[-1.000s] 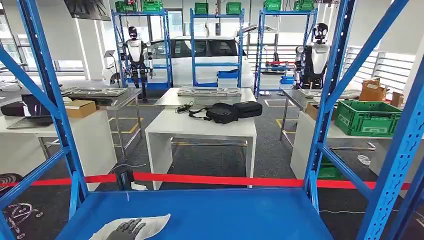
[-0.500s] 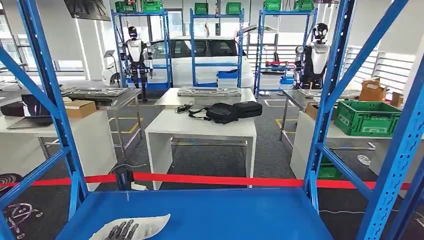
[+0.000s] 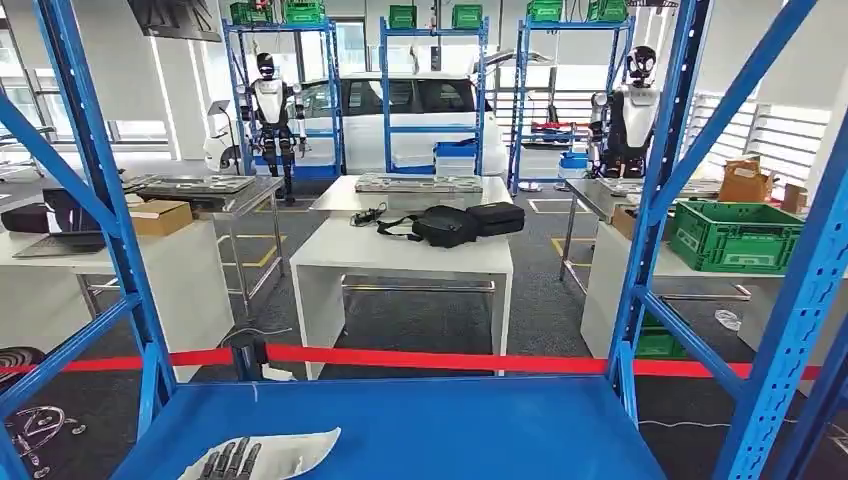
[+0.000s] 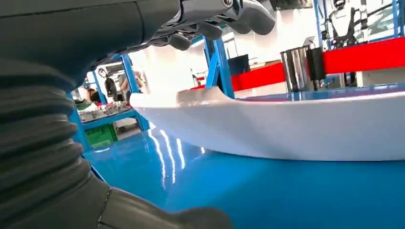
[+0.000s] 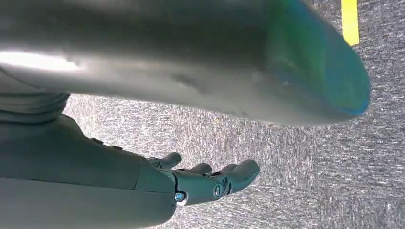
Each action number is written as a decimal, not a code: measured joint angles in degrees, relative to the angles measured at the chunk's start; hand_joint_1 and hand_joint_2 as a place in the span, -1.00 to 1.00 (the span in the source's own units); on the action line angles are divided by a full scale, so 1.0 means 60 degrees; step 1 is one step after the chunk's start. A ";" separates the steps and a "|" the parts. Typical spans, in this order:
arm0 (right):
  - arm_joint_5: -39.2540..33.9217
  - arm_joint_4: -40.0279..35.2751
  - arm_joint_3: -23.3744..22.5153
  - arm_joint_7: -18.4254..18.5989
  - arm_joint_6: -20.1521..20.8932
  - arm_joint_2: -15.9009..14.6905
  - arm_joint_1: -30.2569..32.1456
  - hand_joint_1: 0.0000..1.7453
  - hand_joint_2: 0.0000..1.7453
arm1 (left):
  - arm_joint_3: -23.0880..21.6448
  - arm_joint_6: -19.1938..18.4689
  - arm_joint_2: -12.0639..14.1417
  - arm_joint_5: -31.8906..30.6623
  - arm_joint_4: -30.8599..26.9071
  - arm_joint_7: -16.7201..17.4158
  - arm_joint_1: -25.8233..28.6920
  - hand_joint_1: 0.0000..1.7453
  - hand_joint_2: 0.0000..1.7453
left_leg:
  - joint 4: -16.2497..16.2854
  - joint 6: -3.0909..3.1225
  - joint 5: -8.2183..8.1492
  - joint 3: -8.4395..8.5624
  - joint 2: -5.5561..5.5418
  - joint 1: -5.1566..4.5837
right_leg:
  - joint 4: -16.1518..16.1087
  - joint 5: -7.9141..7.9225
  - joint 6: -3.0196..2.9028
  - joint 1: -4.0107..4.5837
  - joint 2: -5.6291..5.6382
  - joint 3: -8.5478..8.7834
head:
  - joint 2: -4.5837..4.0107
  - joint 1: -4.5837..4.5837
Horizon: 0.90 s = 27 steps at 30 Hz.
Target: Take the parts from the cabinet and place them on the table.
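I expect the white part to keep its curve when I lift it by its rim, because the upturned tip holds itself off the blue shelf.
A flat white part with a raised, curved rim lies at the near left of the blue cabinet shelf. My left hand reaches over it from the near edge, its dark fingers stretched flat above the part. In the left wrist view the fingers hover spread above the white part, and the thumb sits low by the blue shelf; nothing is gripped. My right hand hangs beside my body over grey carpet, fingers loosely extended and holding nothing.
Blue rack uprights and diagonal braces frame the shelf on both sides. Beyond it run a red barrier tape and white tables, one bearing a black bag. A green crate sits at the right.
My left hand has slid a little to the left and back toward the shelf's near edge over the white part, its fingers now lying straighter. The part has not moved.
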 joint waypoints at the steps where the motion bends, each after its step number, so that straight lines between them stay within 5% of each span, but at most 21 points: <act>1: 0.0000 0.0000 0.0004 0.0007 0.0000 0.0000 -0.0001 -1.00 -1.00 | -0.0015 -0.0087 0.0000 0.0000 0.0000 0.0080 -0.0016 -1.00 1.00 | 0.0000 0.0000 0.0000 0.0000 0.0000 0.0000 | 0.0000 0.0000 0.0000 0.0000 0.0000 0.0001 | 0.0000 0.0000; 14: 0.0179 0.0000 0.0000 0.0062 0.0029 0.0000 0.0002 -1.00 -1.00 | -0.0076 -0.0531 -0.0007 0.0000 0.0004 0.0605 -0.0167 -0.90 1.00 | 0.0000 0.0000 0.0000 0.0008 0.0001 0.0000 | 0.0000 0.0001 0.0000 0.0000 0.0000 0.0006 | 0.0000 0.0000; 15: 0.0193 0.0000 0.0000 0.0062 0.0036 0.0000 0.0001 -1.00 -1.00 | -0.0076 -0.0539 -0.0007 0.0000 0.0004 0.0579 -0.0168 0.88 1.00 | 0.0000 0.0000 0.0000 0.0008 0.0001 0.0000 | 0.0000 0.0000 0.0000 0.0000 0.0000 0.0005 | 0.0000 0.0000; 16: 0.0204 0.0000 0.0000 0.0066 0.0047 0.0000 0.0002 -1.00 -1.00 | -0.0076 -0.0568 -0.0007 0.0000 0.0004 0.0564 -0.0168 1.00 1.00 | 0.0000 0.0000 0.0000 0.0008 0.0002 0.0000 | 0.0000 0.0000 0.0000 0.0000 0.0000 0.0005 | 0.0000 0.0000; 27: 0.0353 0.0000 0.0000 0.0029 0.0127 0.0000 0.0001 -1.00 -1.00 | -0.0076 -0.0571 0.0000 0.0011 0.0004 0.0488 -0.0165 1.00 1.00 | -0.0001 0.0000 0.0000 0.0007 0.0001 0.0000 | 0.0000 0.0000 0.0000 0.0000 -0.0001 0.0007 | 0.0000 0.0000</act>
